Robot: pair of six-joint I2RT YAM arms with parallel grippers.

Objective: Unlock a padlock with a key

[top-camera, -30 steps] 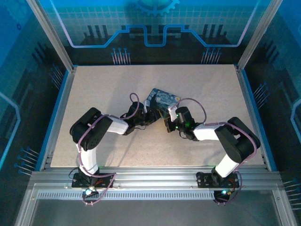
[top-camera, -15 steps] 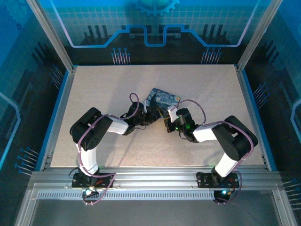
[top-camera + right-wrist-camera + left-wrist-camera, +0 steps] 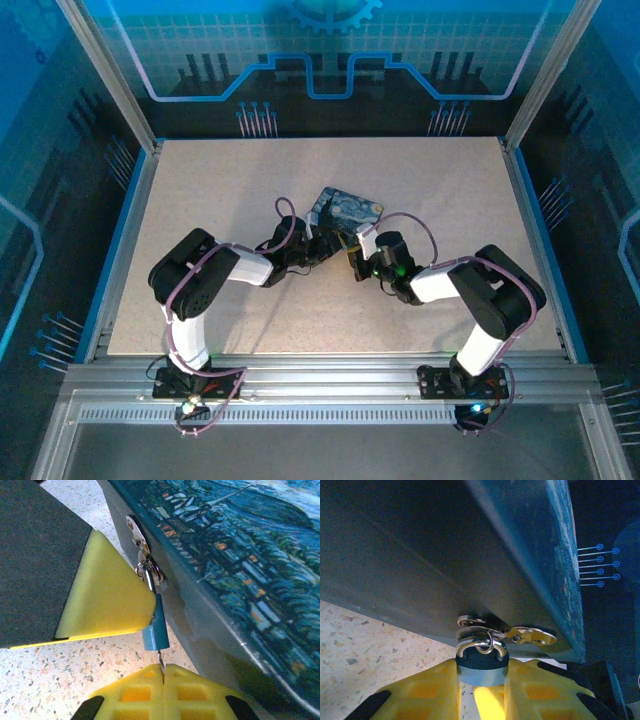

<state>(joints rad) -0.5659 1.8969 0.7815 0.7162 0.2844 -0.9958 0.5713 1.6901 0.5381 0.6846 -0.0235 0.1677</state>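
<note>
The padlock is pinched by its narrow edges in my left gripper, so my left gripper should open, move round and grip the padlock's broad sides before the key turns.
The small silvery-blue padlock hangs by its shackle from the hasp of the dark blue swirl-painted tin. My left gripper is shut on the padlock's body, one yellow finger on each side. In the right wrist view the padlock points its underside down toward my right gripper. That gripper is shut on the thin key, whose blade reaches up to the padlock's underside. From above, the left gripper and right gripper meet at the tin's near edge.
The tin's painted lid rises close on the right of my right gripper. The left arm's yellow finger and dark body crowd the padlock from the left. Speckled tabletop surrounds the tin, inside a blue-edged frame.
The right arm has edged slightly left toward the padlock. The left arm and the tin have stayed put.
</note>
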